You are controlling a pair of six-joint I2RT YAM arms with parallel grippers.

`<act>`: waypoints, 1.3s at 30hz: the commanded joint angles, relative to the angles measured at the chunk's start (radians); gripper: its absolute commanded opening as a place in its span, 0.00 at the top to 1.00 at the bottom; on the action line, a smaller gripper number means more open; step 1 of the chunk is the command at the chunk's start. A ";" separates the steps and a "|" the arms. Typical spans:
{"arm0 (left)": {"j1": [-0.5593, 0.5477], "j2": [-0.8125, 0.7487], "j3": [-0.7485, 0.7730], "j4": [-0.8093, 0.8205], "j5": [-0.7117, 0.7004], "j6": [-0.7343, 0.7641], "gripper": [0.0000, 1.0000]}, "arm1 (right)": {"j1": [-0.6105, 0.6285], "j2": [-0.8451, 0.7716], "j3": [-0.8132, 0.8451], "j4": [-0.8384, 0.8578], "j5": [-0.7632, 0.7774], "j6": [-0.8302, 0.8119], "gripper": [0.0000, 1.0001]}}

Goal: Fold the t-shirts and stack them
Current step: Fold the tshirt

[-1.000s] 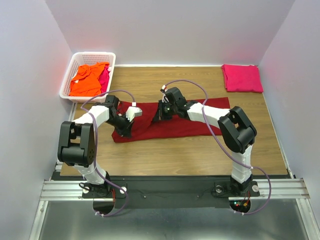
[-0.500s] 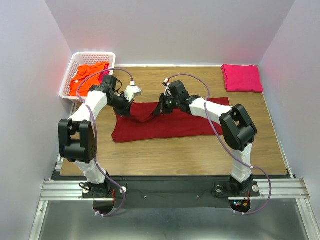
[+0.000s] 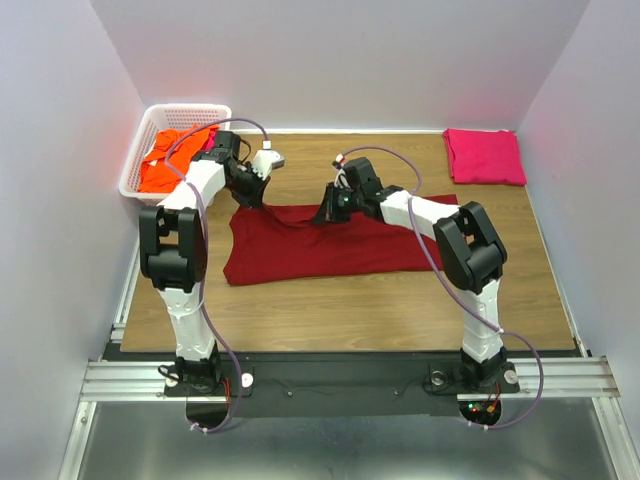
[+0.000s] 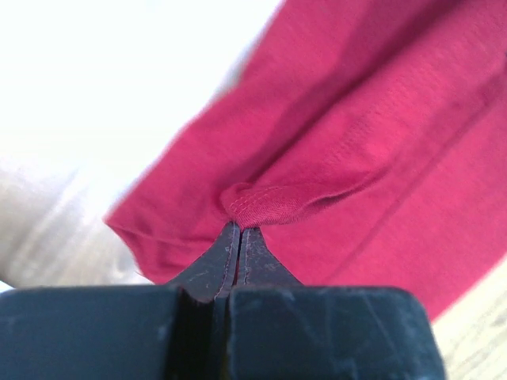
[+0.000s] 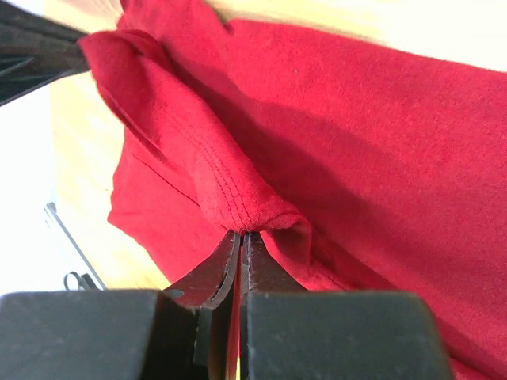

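Observation:
The dark red t-shirt [image 3: 330, 248] lies crosswise before me, so my left gripper should let go, take a new hold of the cloth [image 5: 244, 202] and help turn the t-shirt lengthwise toward me before folding.
A dark red t-shirt [image 3: 330, 245] lies spread across the middle of the wooden table. My left gripper [image 3: 243, 200] is shut on its far left edge, the hem [image 4: 265, 204] pinched between the fingertips. My right gripper [image 3: 322, 217] is shut short of the far edge near the middle, a fold of stitched cloth [image 5: 245, 214] in its tips. A folded magenta-pink t-shirt [image 3: 484, 156] lies at the far right corner. An orange t-shirt [image 3: 172, 160] and a bit of another pink one [image 3: 211, 150] lie in the basket.
The white lattice basket [image 3: 135, 165] stands at the far left corner, close to my left arm. White walls close in the left, far and right sides. Bare wood [image 3: 380, 300] shows in front of the red shirt.
Both grippers have moved toward the far side, drawing the red shirt's edge with them. The left gripper went from the shirt's near left part up to its far left edge.

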 commanded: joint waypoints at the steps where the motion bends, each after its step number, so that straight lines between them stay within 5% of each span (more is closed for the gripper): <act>1: 0.006 0.033 0.076 0.019 -0.014 -0.038 1.00 | -0.019 -0.002 0.012 0.032 -0.013 0.030 0.99; 20: 0.007 0.085 0.165 -0.035 -0.008 -0.084 1.00 | -0.060 0.072 0.049 0.033 -0.045 0.059 0.91; 39: 0.009 -0.125 -0.163 -0.038 -0.011 -0.124 1.00 | -0.068 -0.019 -0.072 0.023 -0.199 0.070 0.91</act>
